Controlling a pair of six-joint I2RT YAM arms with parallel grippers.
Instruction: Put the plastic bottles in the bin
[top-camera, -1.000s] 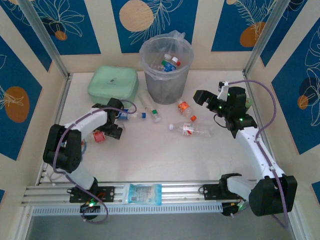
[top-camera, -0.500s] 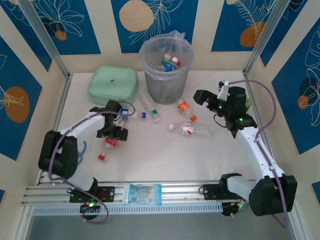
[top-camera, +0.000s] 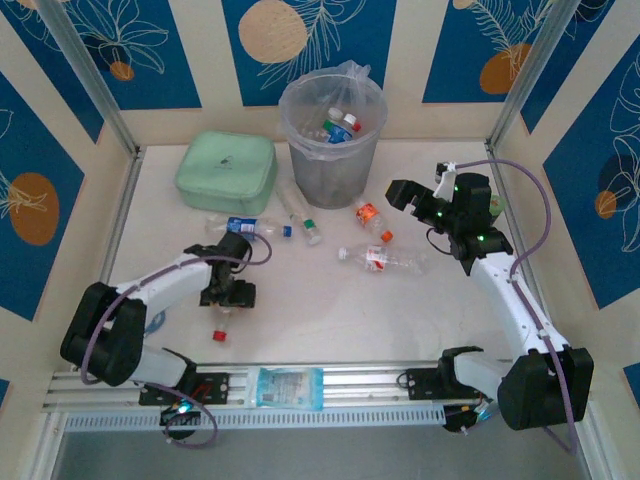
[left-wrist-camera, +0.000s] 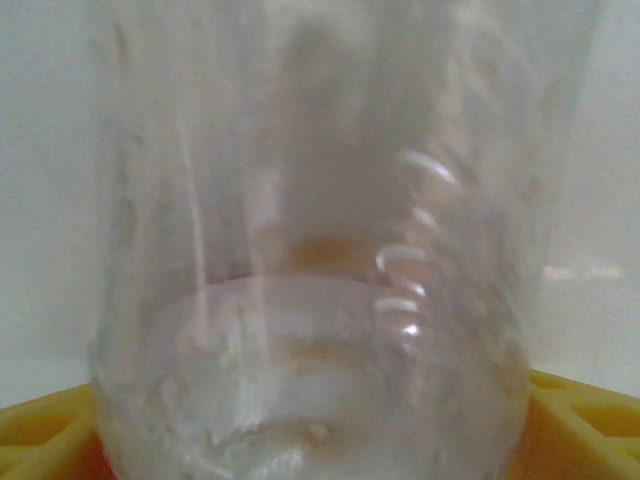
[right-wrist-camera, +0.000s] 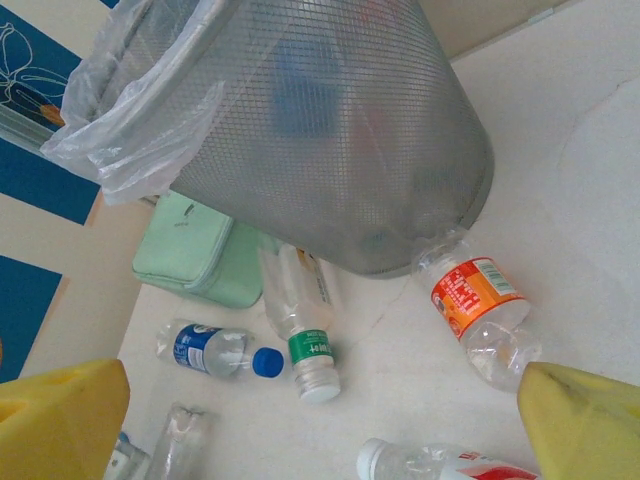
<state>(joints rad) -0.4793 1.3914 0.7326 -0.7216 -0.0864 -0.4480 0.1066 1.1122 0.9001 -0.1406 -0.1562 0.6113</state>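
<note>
My left gripper is holding the red-capped bottle (top-camera: 222, 322) far from the bin. Next, I pass it to my right gripper, which will reach the bin's open top (top-camera: 333, 108).
My left gripper (top-camera: 228, 292) is low over the table at the left, shut on a clear plastic bottle (left-wrist-camera: 310, 300) whose red cap (top-camera: 219, 335) sticks out toward the near edge. In the left wrist view the bottle's body fills the gap between the yellow fingertips (left-wrist-camera: 585, 420). My right gripper (top-camera: 418, 190) hangs open and holds nothing, right of the bin (top-camera: 300, 100). Below it lie an orange-label bottle (right-wrist-camera: 480, 310), a green-label bottle (right-wrist-camera: 300, 320), a blue-label bottle (right-wrist-camera: 205, 350) and a red-label bottle (top-camera: 385, 260). Several bottles (top-camera: 340, 125) lie inside the bin.
A mint-green zip case (top-camera: 227, 167) lies left of the bin. Wall panels close in the table on three sides. A metal rail with a blue packet (top-camera: 290, 385) runs along the near edge between the arm bases.
The left gripper has slid right and toward the near edge with the red-capped bottle, and its jaws have narrowed onto it. The right arm has stayed still.
</note>
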